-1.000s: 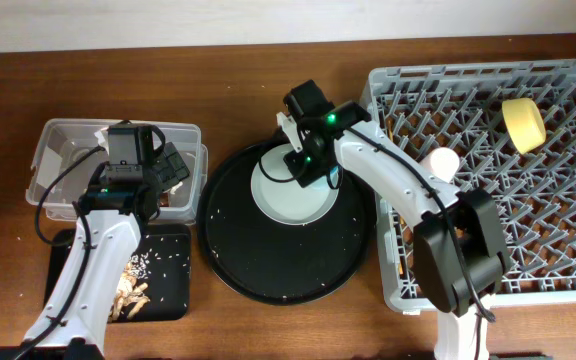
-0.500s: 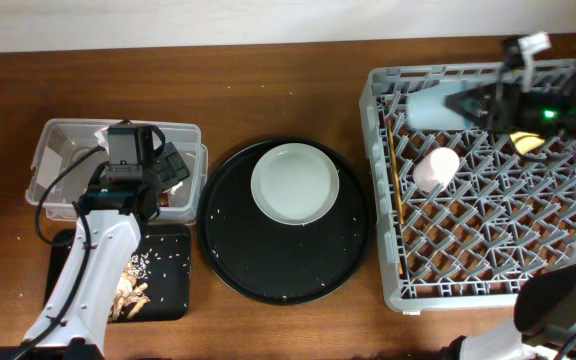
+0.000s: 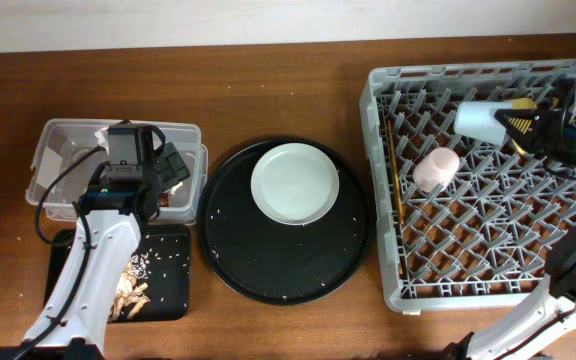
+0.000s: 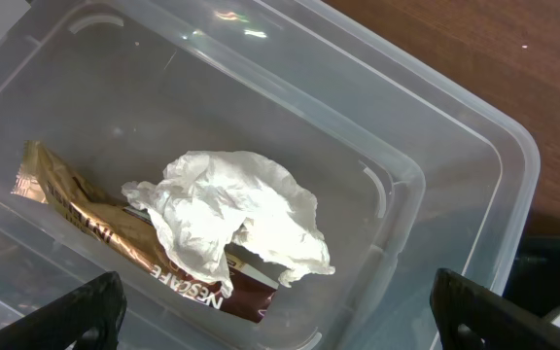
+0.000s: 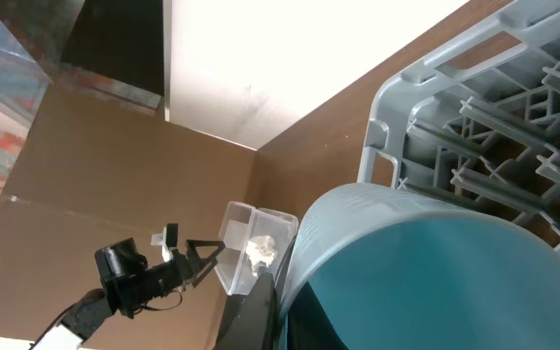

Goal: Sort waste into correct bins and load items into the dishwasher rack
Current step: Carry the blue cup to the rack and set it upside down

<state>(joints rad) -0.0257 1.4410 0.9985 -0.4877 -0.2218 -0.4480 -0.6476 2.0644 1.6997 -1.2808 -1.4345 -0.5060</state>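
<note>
My right gripper is holding the light blue cup by its rim over free pegs next to the pink cup. It should go on lowering the light blue cup until the pegs hold it.
My right gripper is shut on the light blue cup and holds it on its side over the back of the dishwasher rack. In the right wrist view the cup fills the lower frame beside one finger. A pink cup and the chopsticks lie in the rack. The yellow bowl is mostly hidden behind my gripper. My left gripper is open above the clear box, which holds the napkin and the brown wrapper. The pale plate sits on the round black tray.
The round black tray lies between box and rack, with specks on it. The shallow black tray in front of the clear box holds food scraps and rice. The rack's upright pegs stand close under the cup.
My right arm has swung from the plate on the round tray over to the rack with the light blue cup, then shifted it further right. The left arm has not moved.
</note>
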